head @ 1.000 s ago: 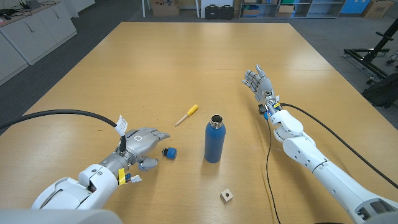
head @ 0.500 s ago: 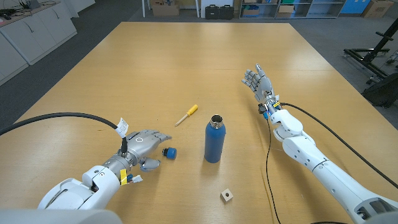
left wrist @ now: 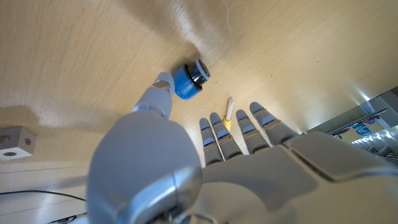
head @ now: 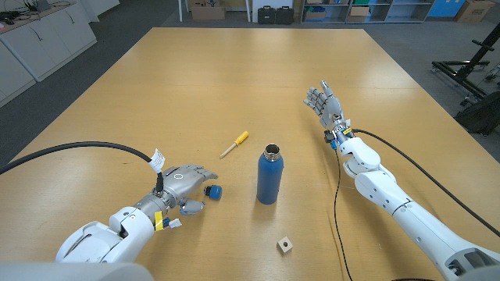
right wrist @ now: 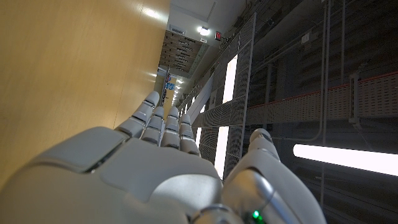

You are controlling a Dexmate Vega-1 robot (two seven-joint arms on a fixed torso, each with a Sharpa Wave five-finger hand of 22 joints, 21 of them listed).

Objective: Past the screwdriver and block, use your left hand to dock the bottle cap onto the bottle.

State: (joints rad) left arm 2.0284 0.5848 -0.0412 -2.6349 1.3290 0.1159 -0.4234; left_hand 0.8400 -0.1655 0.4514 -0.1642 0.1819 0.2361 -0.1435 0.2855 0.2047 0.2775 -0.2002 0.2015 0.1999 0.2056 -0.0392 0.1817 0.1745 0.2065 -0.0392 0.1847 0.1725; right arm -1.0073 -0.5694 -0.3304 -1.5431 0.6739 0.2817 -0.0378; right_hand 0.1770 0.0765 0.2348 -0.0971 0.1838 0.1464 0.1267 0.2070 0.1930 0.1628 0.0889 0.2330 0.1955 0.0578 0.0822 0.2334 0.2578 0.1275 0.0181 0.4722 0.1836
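Note:
My gripper will set the blue cap on the bottle's opening, and the cap will sit tilted there because the narrow black end sticks far out of it.
A blue bottle stands upright and uncapped near the table's middle. Its blue cap with a black end lies on its side just to the left, and shows in the left wrist view as the cap. My left hand hovers beside the cap, fingers spread, thumb tip next to it, holding nothing. A yellow-handled screwdriver lies beyond the cap. A small pale block sits near the front edge. My right hand stands open, fingers up, to the right of the bottle.
A black cable runs across the table along my right arm. In the left wrist view, the block is left of my thumb and the screwdriver just past my fingertips. Wide bare wood stretches behind the bottle.
My left hand has slid right and slightly toward the front edge, closing in on the cap. Bottle, cap, screwdriver, block and right hand have stayed put.

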